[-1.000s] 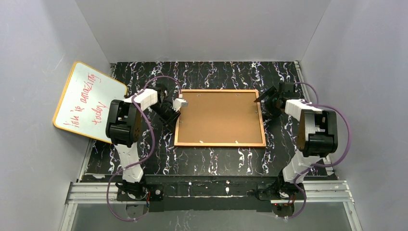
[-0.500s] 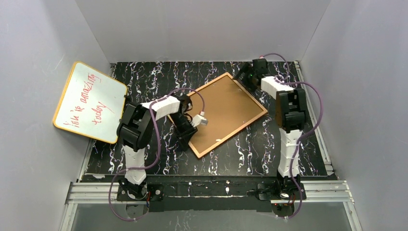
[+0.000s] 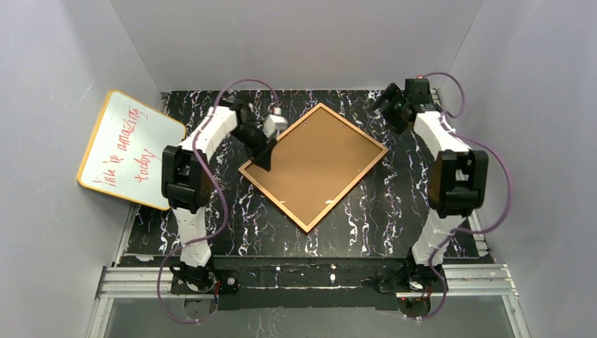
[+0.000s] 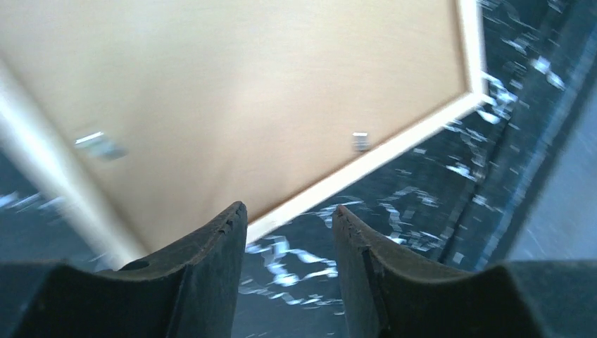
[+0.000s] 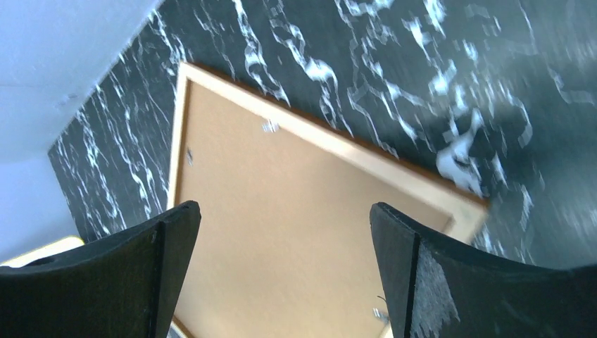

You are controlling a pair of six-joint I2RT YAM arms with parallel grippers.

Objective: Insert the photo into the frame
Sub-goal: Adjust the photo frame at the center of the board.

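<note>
My right gripper should reach a metal tab (image 4: pixel 102 146) only after I turn the frame (image 3: pixel 318 167), now crooked like a diamond, squarer and my left gripper braces its edge.
The frame (image 3: pixel 313 165) lies flat on the black marbled table, brown board back up, turned like a diamond. It also shows in the left wrist view (image 4: pixel 246 91) and the right wrist view (image 5: pixel 267 176). My left gripper (image 3: pixel 262 159) is at the frame's upper left edge, open and empty, its jaws over the frame's edge (image 4: pixel 288 211). My right gripper (image 3: pixel 388 107) hovers at the far right, off the frame's right corner, open wide and empty (image 5: pixel 285 208). The photo is not in view.
A yellow-edged whiteboard (image 3: pixel 130 148) with red writing leans at the left wall. Grey walls close in the table (image 3: pixel 394 204) on three sides. Small metal tabs (image 4: pixel 360 141) sit along the frame's back.
The frame has turned from square-on to a diamond. My left gripper moved from the frame's left side to its upper left edge. My right gripper moved to the far right.
</note>
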